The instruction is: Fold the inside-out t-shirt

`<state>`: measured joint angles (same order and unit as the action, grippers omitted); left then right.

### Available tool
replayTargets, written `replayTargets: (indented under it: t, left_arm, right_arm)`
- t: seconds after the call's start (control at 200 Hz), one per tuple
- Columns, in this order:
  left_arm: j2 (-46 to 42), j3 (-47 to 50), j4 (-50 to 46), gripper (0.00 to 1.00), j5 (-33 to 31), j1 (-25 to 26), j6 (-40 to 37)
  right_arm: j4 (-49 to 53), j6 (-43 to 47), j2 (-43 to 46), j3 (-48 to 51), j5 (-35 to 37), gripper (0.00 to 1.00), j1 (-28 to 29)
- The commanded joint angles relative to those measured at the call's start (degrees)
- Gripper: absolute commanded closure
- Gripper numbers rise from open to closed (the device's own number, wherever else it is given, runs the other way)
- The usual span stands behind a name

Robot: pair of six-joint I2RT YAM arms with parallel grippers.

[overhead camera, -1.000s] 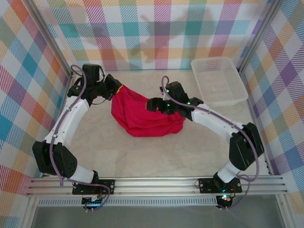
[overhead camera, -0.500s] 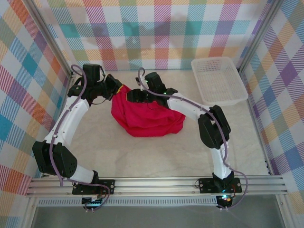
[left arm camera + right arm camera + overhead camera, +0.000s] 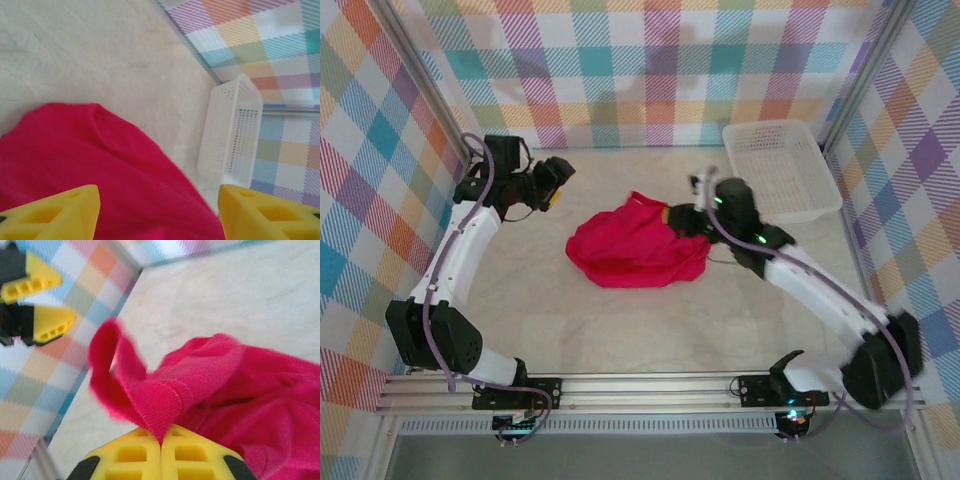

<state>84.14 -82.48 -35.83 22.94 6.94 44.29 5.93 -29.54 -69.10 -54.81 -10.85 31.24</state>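
Next, I pull the hem back with my right gripper, as it holds only the hem of the bunched t-shirt (image 3: 162, 407), while my left gripper grabs the opposite edge (image 3: 577, 245).
The inside-out t-shirt (image 3: 635, 248) is a bright red bunched heap in the middle of the table. My right gripper (image 3: 677, 217) is at the heap's upper right edge, shut on a ribbed red hem (image 3: 167, 402) that sticks up from between its yellow fingers (image 3: 127, 455). My left gripper (image 3: 558, 176) hangs to the upper left of the shirt, open and apart from the cloth. From the left wrist, its yellow fingertips (image 3: 55, 212) stand wide with the red shirt (image 3: 100, 165) below them. The left gripper (image 3: 42, 300) also appears from the right wrist, with nothing in it.
A white perforated basket (image 3: 780, 170) stands at the back right of the table, also seen as the basket (image 3: 232, 140) from the left wrist. Checked walls and metal frame posts (image 3: 420, 90) close in the back and sides. Bare marbled tabletop (image 3: 650, 330) lies in front of the shirt.
My left gripper has opened and let go of the shirt's corner, which my right gripper drew away to the right. My right gripper shut on the shirt's hem and pulled it to the right.
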Motion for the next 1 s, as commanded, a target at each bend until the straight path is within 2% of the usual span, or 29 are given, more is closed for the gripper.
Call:
replayTargets:
  t: [0.0,0.17,0.33,0.535,0.705,0.755,0.82,0.85,0.995]
  left_arm:
    - [0.96,5.75,0.36,0.38,0.95,-0.01,-2.72]
    - [6.3,11.75,3.91,0.42,2.29,1.24,-4.0]
    - [12.66,14.36,5.53,0.41,1.52,3.51,-5.91]
    - [20.81,14.24,12.18,0.38,4.28,5.15,-3.88]
    - [25.48,13.96,17.99,0.39,6.72,10.04,0.13]
    - [26.74,14.31,19.39,0.51,7.04,11.32,1.46]
    - [27.85,14.61,21.98,0.88,7.04,12.05,2.87]
    - [27.95,14.58,21.89,1.0,6.89,12.0,3.23]
    - [23.8,11.23,14.01,1.0,4.24,9.43,1.62]
  right_arm:
    - [-2.96,-2.7,4.11,13.34,3.21,1.0,-5.66]
    - [-2.17,-7.65,9.77,22.64,7.49,1.0,-12.78]
    - [0.61,-9.66,9.73,22.91,6.67,1.0,-17.61]
    - [1.03,-10.98,7.25,20.98,3.4,1.0,-19.12]
    - [2.48,-10.97,5.25,18.35,1.32,1.0,-19.25]
    - [2.49,-11.14,5.21,17.92,1.11,1.0,-19.2]
    - [2.82,-11.58,5.03,16.91,0.84,1.0,-19.21]
    - [3.14,-11.72,4.87,16.1,0.6,1.0,-19.18]
    - [4.63,-11.97,3.07,9.27,-2.54,1.0,-19.2]
